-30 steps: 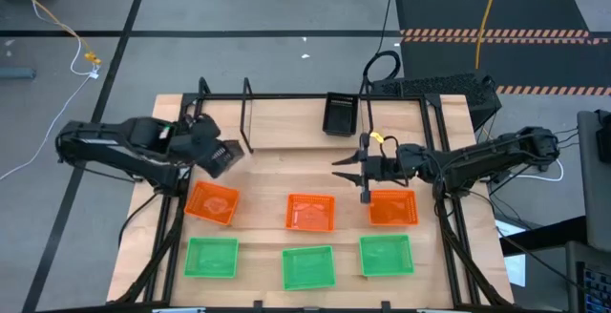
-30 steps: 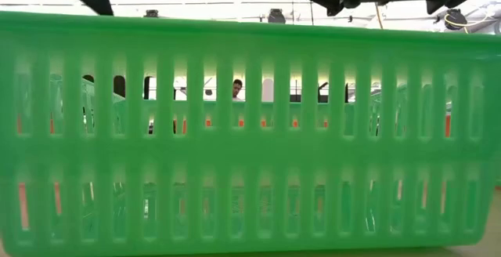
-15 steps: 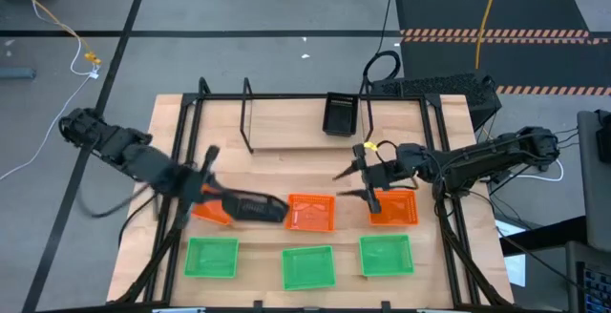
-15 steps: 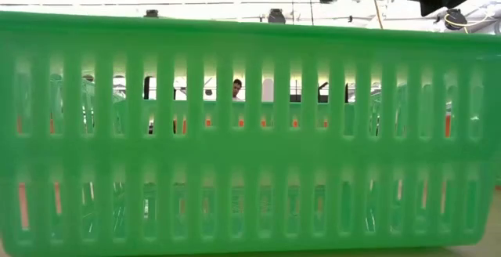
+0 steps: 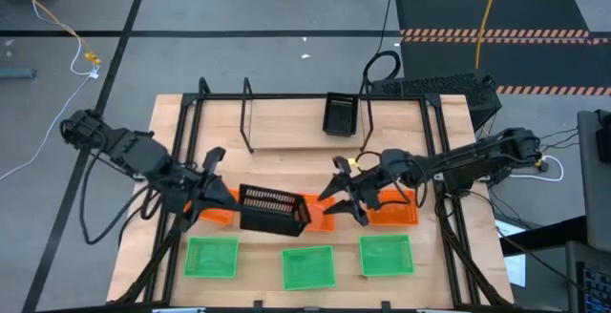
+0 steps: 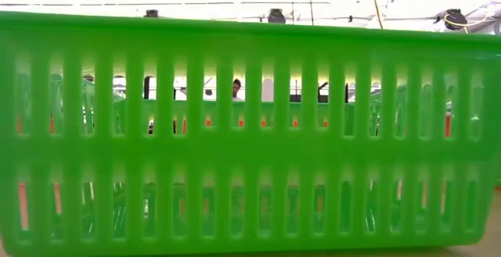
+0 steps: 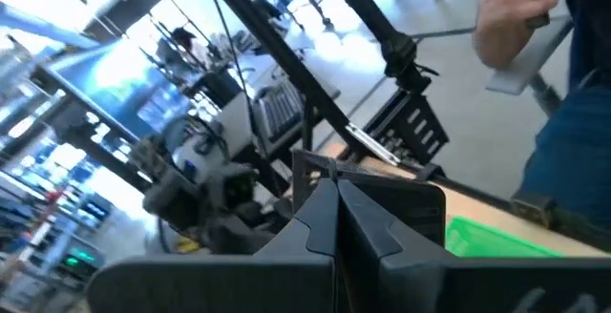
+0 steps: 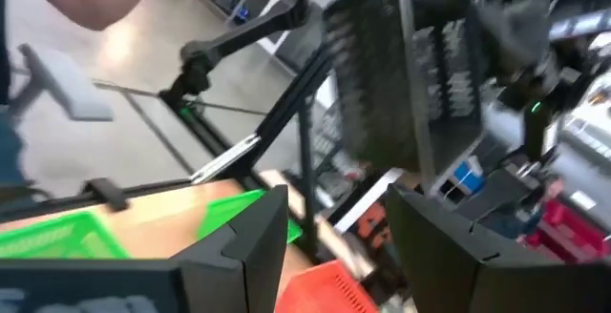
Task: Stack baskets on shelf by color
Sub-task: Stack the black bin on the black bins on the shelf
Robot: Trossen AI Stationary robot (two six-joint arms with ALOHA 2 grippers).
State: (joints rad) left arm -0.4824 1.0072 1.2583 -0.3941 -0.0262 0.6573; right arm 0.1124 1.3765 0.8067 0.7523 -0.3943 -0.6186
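My right gripper should take the held basket's loose end (image 5: 303, 218) from my left gripper, because the shelf's black basket (image 5: 341, 114) is on my right gripper's side. It should then stack the held basket there.
My left gripper (image 5: 227, 200) is shut on a black mesh basket (image 5: 274, 209) and hangs over the orange row. The right wrist view shows that basket (image 8: 410, 74) in the air. My right gripper (image 5: 341, 198) is open, just right of it, above the gap between the middle orange basket (image 5: 320, 216) and the right orange basket (image 5: 393, 208). The left orange basket (image 5: 212, 212) is partly hidden. Three green baskets (image 5: 307, 267) lie along the near edge. Another black basket (image 5: 341, 114) sits on the shelf (image 5: 301, 142). My left gripper pinches the black basket by its short end wall (image 5: 244, 205), the one toward the table's left. The fingers (image 7: 336, 219) come roughly level from the left. The basket is lifted clear and tipped, so a slatted side wall faces up, above the left and middle orange baskets.
Black hoop uprights (image 5: 248, 113) stand at the shelf ends. Frame bars run along both table sides (image 5: 449, 227). The low view is filled by a green basket's wall (image 6: 250, 132). A person's hand and arm show beyond the table (image 7: 520, 12).
My left arm has swung fast from beside the shelf's left hoop toward the near edge and the table's middle, carrying the black basket, which now hangs over the orange row. My right gripper has moved left and nearer, and has turned toward the basket.
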